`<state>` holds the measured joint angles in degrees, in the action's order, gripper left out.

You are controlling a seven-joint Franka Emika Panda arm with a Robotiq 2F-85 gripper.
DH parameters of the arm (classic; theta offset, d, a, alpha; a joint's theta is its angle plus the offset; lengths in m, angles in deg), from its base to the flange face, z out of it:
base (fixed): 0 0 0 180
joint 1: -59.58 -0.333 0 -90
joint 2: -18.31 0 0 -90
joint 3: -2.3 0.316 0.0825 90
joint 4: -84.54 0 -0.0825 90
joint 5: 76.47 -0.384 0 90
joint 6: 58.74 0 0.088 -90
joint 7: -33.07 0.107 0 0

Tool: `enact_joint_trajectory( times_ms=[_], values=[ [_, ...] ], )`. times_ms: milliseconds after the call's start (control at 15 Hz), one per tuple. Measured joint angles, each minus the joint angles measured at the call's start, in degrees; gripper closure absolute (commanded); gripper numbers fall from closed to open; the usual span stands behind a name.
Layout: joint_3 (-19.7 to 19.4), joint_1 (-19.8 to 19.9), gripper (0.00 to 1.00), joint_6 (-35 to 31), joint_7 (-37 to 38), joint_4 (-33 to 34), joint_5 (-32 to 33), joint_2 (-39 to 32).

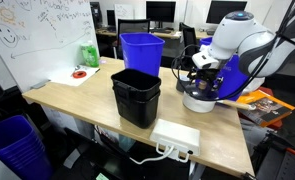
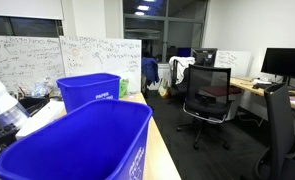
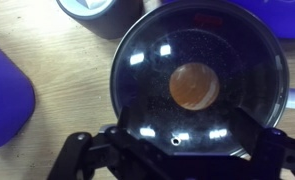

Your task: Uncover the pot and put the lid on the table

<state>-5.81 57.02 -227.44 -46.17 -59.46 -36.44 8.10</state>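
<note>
The brown knob (image 3: 194, 86) is ahead of the gripper's spread fingers, so the robot should bring those fingers around the knob and grip it before lifting the lid.
The pot (image 1: 198, 102) is small, round and whitish, and stands on the light-wood table (image 1: 87, 100) at its far right, under the arm. In the wrist view the lid (image 3: 147, 70) fills the frame from above: round dark glass with light reflections and a brown knob (image 3: 194, 86) at its centre. It lies flat on the pot. My gripper (image 3: 175, 152) hangs right above the lid, fingers spread wide. The knob lies ahead of the fingers, not between them. In an exterior view the gripper (image 1: 200, 80) sits just over the pot.
A black bin (image 1: 136, 97) stands mid-table with a blue bin (image 1: 142, 50) behind it. A white power strip (image 1: 176, 134) lies at the front edge. A green bottle (image 1: 89, 54) stands far left. Blue bins (image 2: 82, 145) block an exterior view. An orange item (image 1: 264, 102) lies beside the pot.
</note>
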Motion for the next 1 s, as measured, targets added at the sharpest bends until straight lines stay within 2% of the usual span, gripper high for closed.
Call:
enact_joint_trajectory(
  times_ms=[267, 333, 400, 933, 1000],
  values=[
    [-1.91, 0.11, 0.0, -0.23, -0.82, 0.25, 2.95, -0.17],
    [-2.18, 0.11, 0.09, -0.28, -0.85, 0.33, 3.5, -0.23],
    [-2.3, 0.11, 0.26, -0.43, -0.85, 0.45, 3.92, -0.35],
    [-3.39, 0.09, 0.82, -1.34, -0.83, 2.04, 6.92, -0.87],
    [-3.59, 0.09, 0.82, -1.33, -0.84, 2.17, 6.94, -0.76]
  ],
)
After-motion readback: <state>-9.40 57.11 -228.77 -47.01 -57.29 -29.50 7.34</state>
